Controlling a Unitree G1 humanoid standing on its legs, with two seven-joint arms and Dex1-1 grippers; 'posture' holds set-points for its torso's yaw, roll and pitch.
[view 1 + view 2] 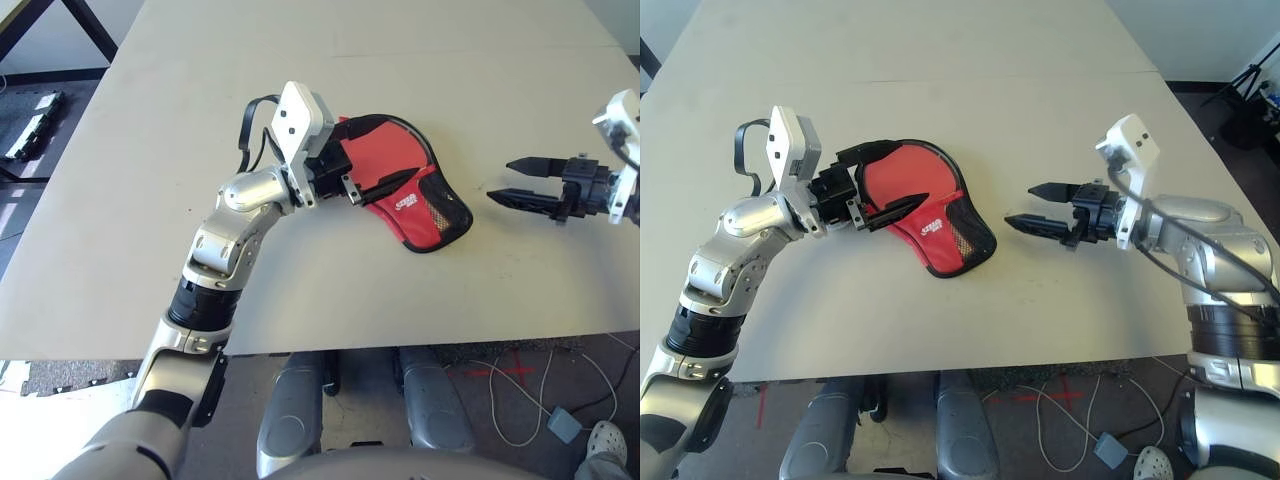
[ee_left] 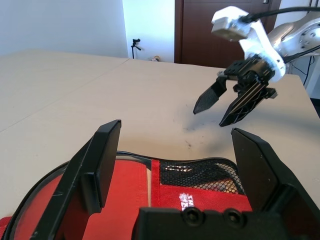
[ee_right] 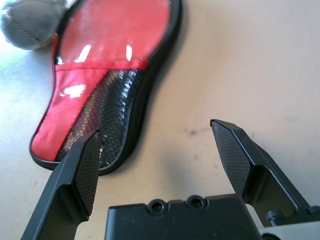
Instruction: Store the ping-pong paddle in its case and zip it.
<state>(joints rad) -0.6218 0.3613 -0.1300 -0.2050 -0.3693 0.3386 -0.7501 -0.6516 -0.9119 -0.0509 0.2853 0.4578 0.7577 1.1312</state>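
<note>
The robot should expect to find the paddle's handle inside when it pulls the case's black edge [image 1: 470, 223], because tan can be seen through the black mesh pocket [image 1: 441, 211].
The case [image 1: 405, 205] lies flat on the table [image 1: 300, 60], a red fabric pouch with black edging, a black mesh pocket [image 1: 962, 232] and a small white logo. Its narrow end points toward the table's front edge. My left gripper [image 1: 906, 174] is open over the round part of the case [image 2: 125, 192]; one finger lies across the red face and the other near the far edge. My right gripper [image 1: 1020, 205] is open with nothing in it, to the right of the case [image 3: 110, 45] and apart from it. The paddle is hidden.
The table's front edge [image 1: 420, 340] runs well below the case. Bare tabletop lies between the case and my right gripper and beyond both. In the right wrist view a blurred grey rounded shape [image 3: 27, 22] sits by the far end of the case.
</note>
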